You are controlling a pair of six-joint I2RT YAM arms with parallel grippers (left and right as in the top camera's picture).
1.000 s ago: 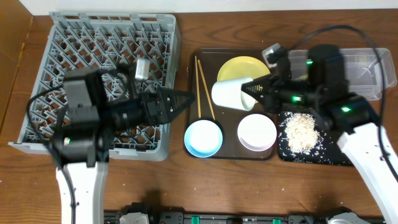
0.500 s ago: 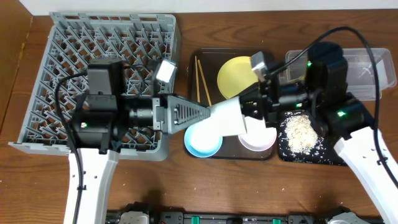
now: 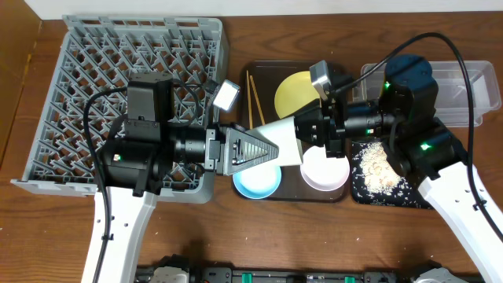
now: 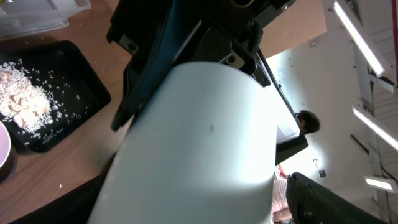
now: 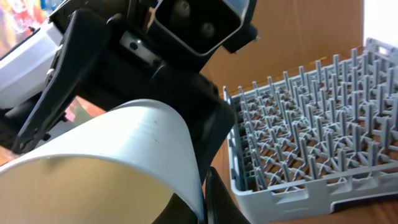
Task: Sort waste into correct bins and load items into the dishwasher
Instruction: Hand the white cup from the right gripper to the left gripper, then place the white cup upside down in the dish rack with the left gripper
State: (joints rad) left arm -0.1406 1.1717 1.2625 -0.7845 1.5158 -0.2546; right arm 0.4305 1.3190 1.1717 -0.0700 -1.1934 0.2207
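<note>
Next, I take the cup's base (image 4: 186, 143) with my left gripper before my right gripper opens, since it is holding the white cup's rim (image 3: 295, 145) across from the dish rack.
A white cup (image 3: 287, 141) hangs on its side above the brown serving tray (image 3: 253, 72). My right gripper (image 3: 310, 130) is shut on its rim, one finger inside and one outside, as the right wrist view (image 5: 202, 193) shows. My left gripper (image 3: 263, 149) is open, its fingers straddling the cup's base (image 4: 205, 143). On the tray lie a yellow plate (image 3: 292, 90), a light-blue bowl (image 3: 257, 177), a small white bowl (image 3: 324, 169) and two chopsticks (image 3: 255, 102). The grey dish rack (image 3: 94, 63) is at the left. I see no wrapper or tissue.
The black tray (image 3: 416, 196) with whitish crumbs (image 3: 377, 165) lies at the right, with the clear tub (image 3: 464, 86) behind it. The rack's near corner shows in the right wrist view (image 5: 311, 124). The black tray also shows in the left wrist view (image 4: 81, 93).
My right arm carried the cup left from over the plate. My left arm swung right from the rack, and its open fingers now reach around the cup's base.
</note>
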